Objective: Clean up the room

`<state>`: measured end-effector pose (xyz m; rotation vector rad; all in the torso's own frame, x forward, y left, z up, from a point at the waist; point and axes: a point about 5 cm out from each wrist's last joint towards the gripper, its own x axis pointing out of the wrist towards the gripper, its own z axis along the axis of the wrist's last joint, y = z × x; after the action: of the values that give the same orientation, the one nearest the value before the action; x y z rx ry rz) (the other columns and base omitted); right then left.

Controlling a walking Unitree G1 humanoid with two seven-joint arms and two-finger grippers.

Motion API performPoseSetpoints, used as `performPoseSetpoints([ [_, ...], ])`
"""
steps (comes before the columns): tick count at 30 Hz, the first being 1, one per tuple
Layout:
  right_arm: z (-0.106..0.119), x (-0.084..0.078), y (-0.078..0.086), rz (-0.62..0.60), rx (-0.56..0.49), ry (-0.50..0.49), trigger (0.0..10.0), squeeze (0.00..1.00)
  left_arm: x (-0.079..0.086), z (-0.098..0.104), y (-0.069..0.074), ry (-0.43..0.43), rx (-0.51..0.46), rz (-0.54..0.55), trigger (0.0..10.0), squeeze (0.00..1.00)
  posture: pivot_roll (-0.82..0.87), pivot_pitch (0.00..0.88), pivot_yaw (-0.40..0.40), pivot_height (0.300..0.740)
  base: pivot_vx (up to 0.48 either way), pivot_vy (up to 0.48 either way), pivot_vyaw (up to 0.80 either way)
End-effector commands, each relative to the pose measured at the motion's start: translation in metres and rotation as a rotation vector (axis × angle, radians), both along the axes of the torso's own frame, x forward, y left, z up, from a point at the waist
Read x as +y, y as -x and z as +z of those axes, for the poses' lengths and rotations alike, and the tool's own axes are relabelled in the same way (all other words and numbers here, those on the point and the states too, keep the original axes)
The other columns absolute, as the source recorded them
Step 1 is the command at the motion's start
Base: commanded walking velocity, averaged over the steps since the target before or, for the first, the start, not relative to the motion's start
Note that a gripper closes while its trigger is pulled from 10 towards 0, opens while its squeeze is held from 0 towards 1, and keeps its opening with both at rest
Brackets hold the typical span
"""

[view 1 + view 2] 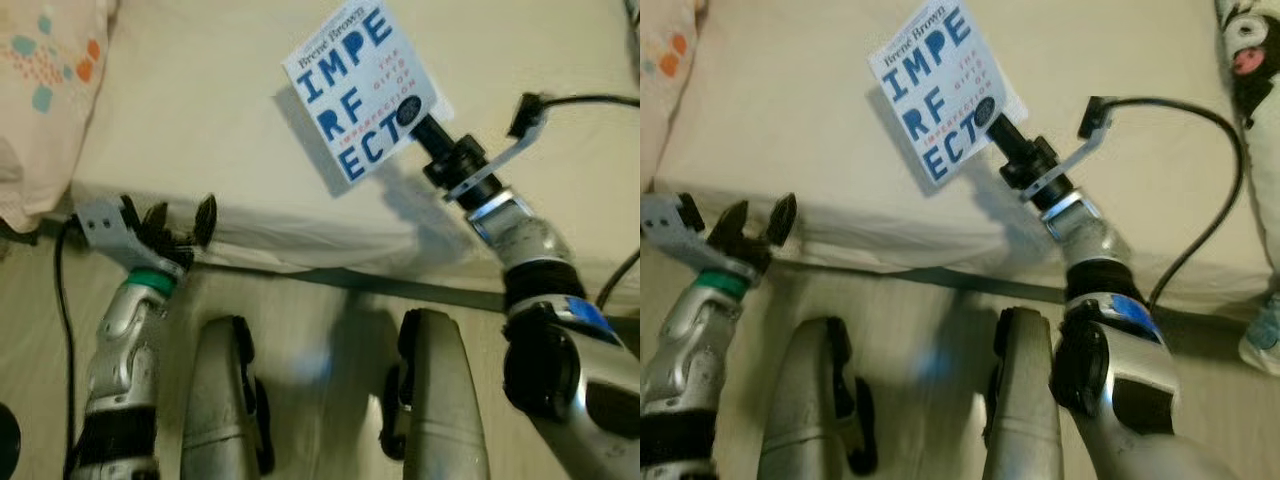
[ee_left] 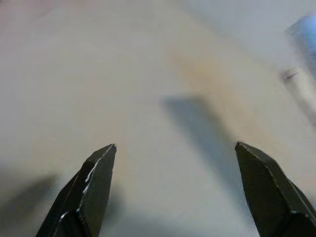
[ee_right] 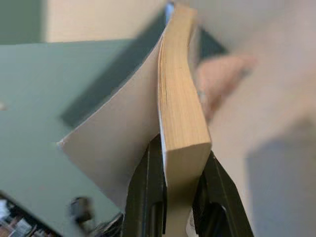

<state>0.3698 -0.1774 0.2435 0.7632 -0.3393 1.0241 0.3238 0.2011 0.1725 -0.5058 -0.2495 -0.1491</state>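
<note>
Pale pages stick out past the cover next to my right gripper. That means the book's cover (image 1: 362,90) will stay curved when I put the book down.
A white paperback book (image 1: 355,85) with blue letters on its cover hangs in the air over the cream bed (image 1: 220,130). My right gripper (image 1: 418,118) is shut on its lower corner, and the right wrist view shows both fingers (image 3: 148,197) clamping the page block (image 3: 180,108) while the cover bows away. My left gripper (image 1: 180,222) hovers open at the bed's near edge, with nothing between its fingertips (image 2: 96,173).
A patterned pillow (image 1: 45,80) lies at the bed's left end. White fabric with black-and-white cartoon characters (image 1: 1250,60) lies at the right edge. My two legs (image 1: 225,400) stand on the pale floor close to the bed frame. A black cable (image 1: 1200,150) loops off my right wrist.
</note>
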Motion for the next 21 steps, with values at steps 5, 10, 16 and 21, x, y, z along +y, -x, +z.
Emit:
performPoseSetpoints([
  [5, 0.018, 0.004, 0.026, 0.212, -0.135, -0.062, 0.0, 0.00, 0.001, -0.002, -0.004, 0.372, -0.049, -0.125, 10.0, 0.00, -0.09, 0.102, 0.062, 0.540, 0.000, 0.000, 0.00],
  [10, 0.021, 0.019, 0.038, 0.325, -0.169, -0.047, 0.0, 0.00, -0.007, 0.010, -0.002, 0.622, -0.161, -0.307, 10.0, 0.00, -0.11, 0.073, 0.058, 0.540, 0.000, 0.000, 0.00],
  [16, 0.018, 0.029, 0.045, 0.377, -0.161, -0.015, 0.0, 0.00, -0.013, 0.024, 0.013, 0.710, -0.316, -0.513, 10.0, 0.00, -0.10, 0.067, 0.054, 0.540, 0.000, 0.000, 0.00],
  [21, 0.018, 0.029, 0.048, 0.382, -0.157, -0.006, 0.0, 0.00, -0.012, 0.030, 0.027, 0.651, -0.411, -0.602, 10.0, 0.00, -0.10, 0.057, 0.050, 0.540, 0.000, 0.000, 0.00],
])
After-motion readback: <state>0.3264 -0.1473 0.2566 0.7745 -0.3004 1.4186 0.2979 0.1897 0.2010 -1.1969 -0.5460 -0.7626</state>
